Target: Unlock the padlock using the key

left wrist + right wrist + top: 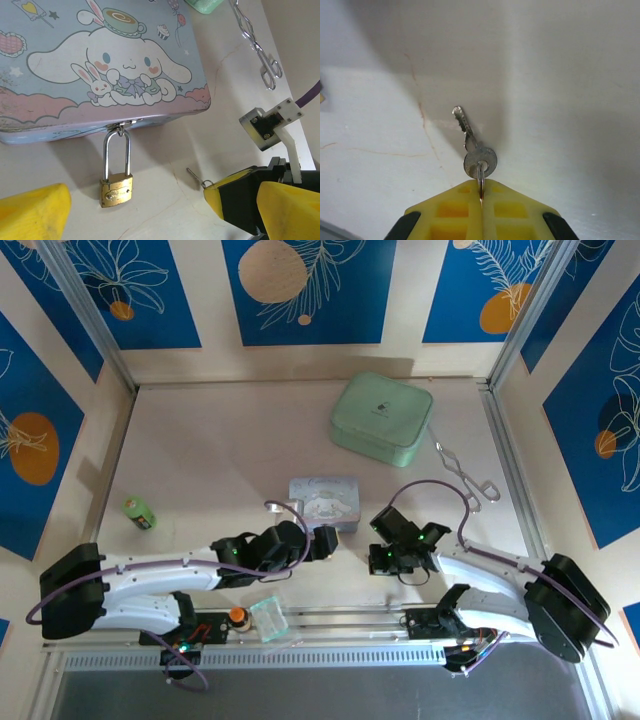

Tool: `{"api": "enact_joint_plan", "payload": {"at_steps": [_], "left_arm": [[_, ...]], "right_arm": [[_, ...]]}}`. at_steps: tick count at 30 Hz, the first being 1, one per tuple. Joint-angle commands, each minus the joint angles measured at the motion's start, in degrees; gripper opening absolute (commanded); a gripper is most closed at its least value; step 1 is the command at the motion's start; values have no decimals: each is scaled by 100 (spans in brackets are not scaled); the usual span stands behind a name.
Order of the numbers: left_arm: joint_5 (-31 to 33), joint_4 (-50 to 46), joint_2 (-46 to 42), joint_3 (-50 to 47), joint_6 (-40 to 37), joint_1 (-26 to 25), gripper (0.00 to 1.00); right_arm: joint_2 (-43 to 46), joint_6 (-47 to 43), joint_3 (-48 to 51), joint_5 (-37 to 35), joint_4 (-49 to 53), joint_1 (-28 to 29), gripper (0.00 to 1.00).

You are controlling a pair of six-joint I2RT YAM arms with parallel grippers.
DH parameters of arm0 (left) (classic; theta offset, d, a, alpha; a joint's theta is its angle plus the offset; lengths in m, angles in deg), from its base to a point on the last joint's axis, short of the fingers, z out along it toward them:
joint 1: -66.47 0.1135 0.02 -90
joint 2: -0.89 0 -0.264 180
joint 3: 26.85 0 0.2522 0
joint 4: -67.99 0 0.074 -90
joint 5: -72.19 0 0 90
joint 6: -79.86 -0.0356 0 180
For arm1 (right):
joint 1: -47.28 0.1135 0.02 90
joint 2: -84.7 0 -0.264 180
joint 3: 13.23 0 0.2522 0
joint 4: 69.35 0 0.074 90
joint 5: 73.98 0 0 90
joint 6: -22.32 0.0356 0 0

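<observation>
The robot's right gripper is holding the key by its loose ring [480, 179], so the left gripper should move away from the padlock and first meet the key's shaft [463, 121] in the air.
The padlock [116, 187], brass body with a silver shackle, lies flat on the table, hooked through the hasp of the cartoon tin [100, 65] [325, 501]. My left gripper [165, 217] [326, 540] is open, its yellow fingers [30, 212] wide to either side of the padlock and short of it. My right gripper [481, 197] [208, 189] [380, 556] is shut on the ring of the key [469, 134]. The key [193, 174] points out ahead of the fingers, low over the table, to the right of the padlock and apart from it.
Silver tongs [465, 472] [255, 45] lie at the right, near the table's wall. A mint green case [382, 418] stands behind the tin. A small green bottle [139, 512] lies at the left. A clear cup [268, 618] sits by the arm bases.
</observation>
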Motion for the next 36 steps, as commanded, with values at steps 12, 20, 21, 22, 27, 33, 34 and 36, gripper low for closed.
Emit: {"api": "enact_joint_plan", "payload": {"at_steps": [12,20,21,22,27,33,34,36], "left_arm": [[-304,619,510,35,722,-58,86],[-768,1602,559,-237,2777,-68,85],[-761,1722,485,-286,2966,-68,85],[-738,1865,413,-363,3149,-64,85],[-590,2303,-16,-742,3904,-33,84],[-681,2555,-496,-1081,4811,90,93],[-677,2796,-483,-1183,4938,107,93],[-720,3027,-452,-1273,5141,147,91]], "right_arm": [[134,20,58,650,-31,-123,4],[243,-118,-373,674,201,-114,4],[270,-147,-466,703,235,-105,4],[298,-165,-539,731,257,-101,4],[344,-261,-996,921,372,-89,4],[127,-333,-1538,1157,215,11,4],[58,-342,-1629,1192,162,54,4],[-115,-351,-1814,1275,6,175,4]]}}
